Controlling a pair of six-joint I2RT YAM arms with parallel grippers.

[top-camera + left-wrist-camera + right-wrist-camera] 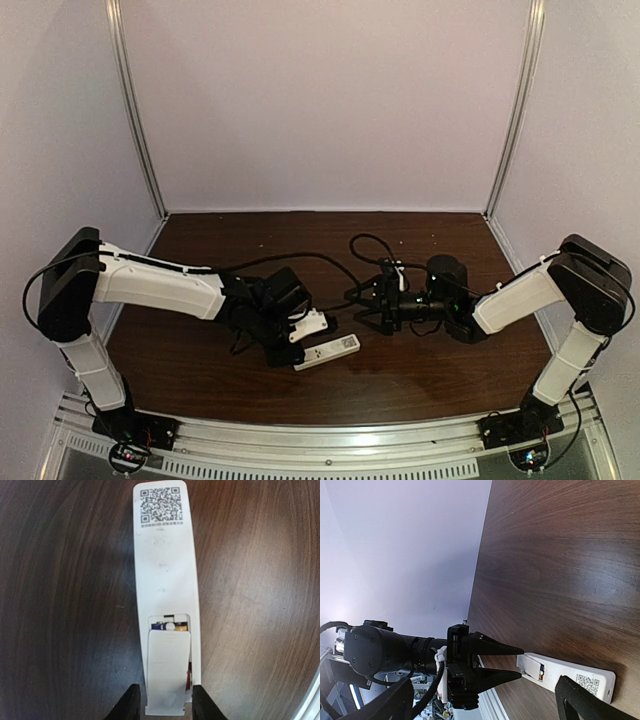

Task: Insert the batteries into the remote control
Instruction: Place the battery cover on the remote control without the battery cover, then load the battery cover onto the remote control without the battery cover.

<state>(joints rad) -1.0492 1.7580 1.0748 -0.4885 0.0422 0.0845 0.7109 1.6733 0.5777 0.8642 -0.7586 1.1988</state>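
Next, my left gripper backs away while my right gripper straightens the cover [169, 665], because it sits crooked over the compartment [189, 676] and hangs over the remote's near end.
The white remote control [165, 560] [327, 352] lies back up on the table, with a QR code at its far end. In its compartment the ends of both batteries show, the bluish-purple one [160, 625] and the orange one [180, 626]. A flat white cover [168, 672] lies over most of the compartment and overhangs the remote's near end. My left gripper [166, 705] [292, 354] is open, its fingers flanking the cover's end with narrow gaps. My right gripper [486, 685] [372, 305] hovers to the right, wide open and empty, facing the left gripper [519, 662] and the remote [570, 680].
The dark wood table [300, 235] is closed in by pale walls on three sides. A metal rail [330, 440] runs along the near edge. Black cables [362, 243] loop over the table behind the right gripper.
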